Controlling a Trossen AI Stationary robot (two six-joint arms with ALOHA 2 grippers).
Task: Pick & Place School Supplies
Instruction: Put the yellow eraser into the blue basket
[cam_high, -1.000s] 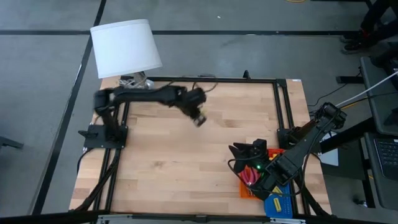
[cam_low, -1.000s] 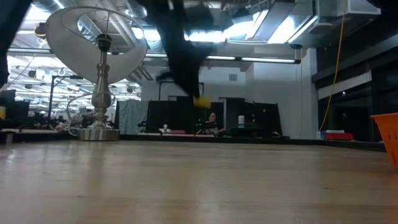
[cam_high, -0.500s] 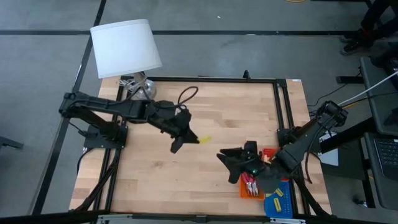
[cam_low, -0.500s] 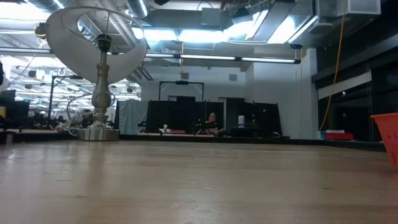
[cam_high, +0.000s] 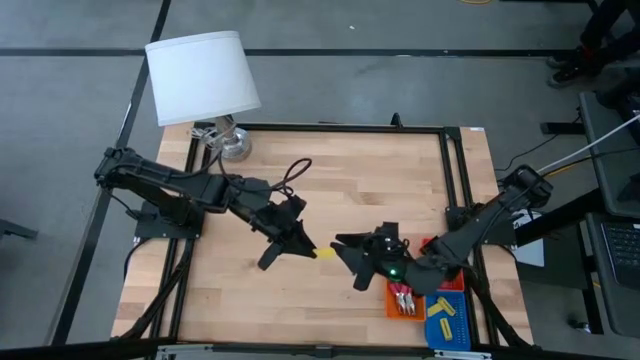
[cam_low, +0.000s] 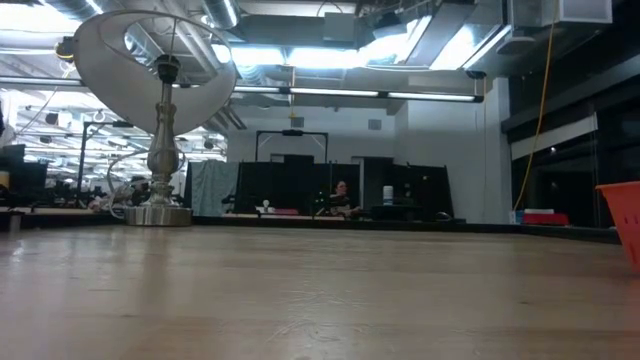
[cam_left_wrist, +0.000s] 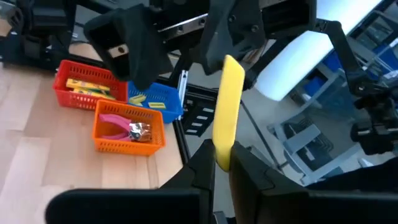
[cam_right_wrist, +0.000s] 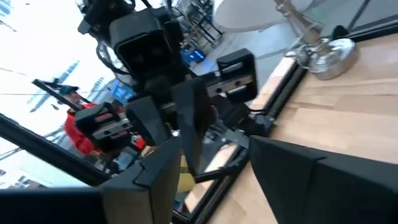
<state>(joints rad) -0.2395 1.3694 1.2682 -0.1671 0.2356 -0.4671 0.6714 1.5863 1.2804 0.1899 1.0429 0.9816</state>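
Note:
The blue tray is too far away for my left gripper to reach. Next, my right gripper grabs the yellow block's loose end and carries the block to the tray.
My left gripper is over the middle of the table, shut on a small yellow block. In the left wrist view the block sticks out past the fingers toward my right gripper. My right gripper is open and faces the left one from the table's right; its fingertips stand just short of the block's free end. In the right wrist view, the left gripper and a bit of yellow show between my own spread fingers. Neither gripper shows in the low view. My left gripper pinches the yellow block by one end between its two fingers. The fingers point toward the table's right. The block is lifted clear of the table, and its free end points away from the gripper.
Three mesh trays stand at the near right corner: red with yellow packs, orange with red-handled tools, blue with yellow blocks. The white-shaded lamp stands at the far left corner. A black cable loops by the left arm.
My left gripper has carried the yellow block from the far middle of the table toward the near edge and the right gripper, leaving the low view. My right gripper has moved left from the trays toward the block and stayed open.

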